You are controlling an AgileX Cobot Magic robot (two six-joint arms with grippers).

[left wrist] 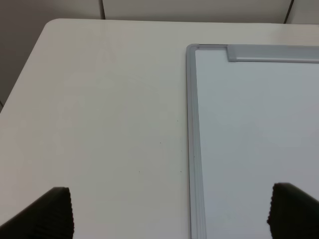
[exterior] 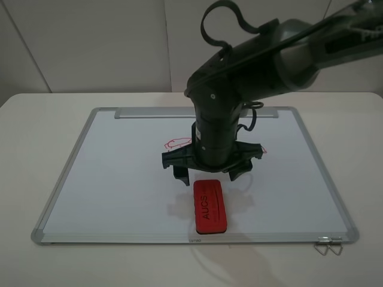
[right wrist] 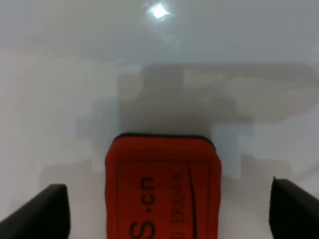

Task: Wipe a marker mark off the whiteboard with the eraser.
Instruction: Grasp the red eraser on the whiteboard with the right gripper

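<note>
I should go on lowering my right gripper, its open fingers lined up across the red eraser's narrow width [right wrist: 163, 186], until they straddle its far end [exterior: 207, 186], then close them.
The whiteboard [exterior: 119, 179] lies flat on the table, tray bar at the far edge. The red eraser [exterior: 210, 206] with dark AUCS lettering rests on its near middle. My right gripper [exterior: 207, 173] hangs open just over the eraser's far end; in the right wrist view the eraser [right wrist: 163, 189] sits between the spread fingers [right wrist: 45, 211]. A red marker mark [exterior: 176, 143] with a cloud-like outline peeks out left of the arm; the rest is hidden. My left gripper [left wrist: 169, 214] is open above the board's left frame [left wrist: 193, 149], holding nothing, out of the high view.
Another bit of red drawing [exterior: 262, 150] shows right of the arm, mostly covered. Two metal binder clips [exterior: 328, 246] lie by the board's near right corner. The pale table [left wrist: 99, 109] extends left of the board, with a wall behind.
</note>
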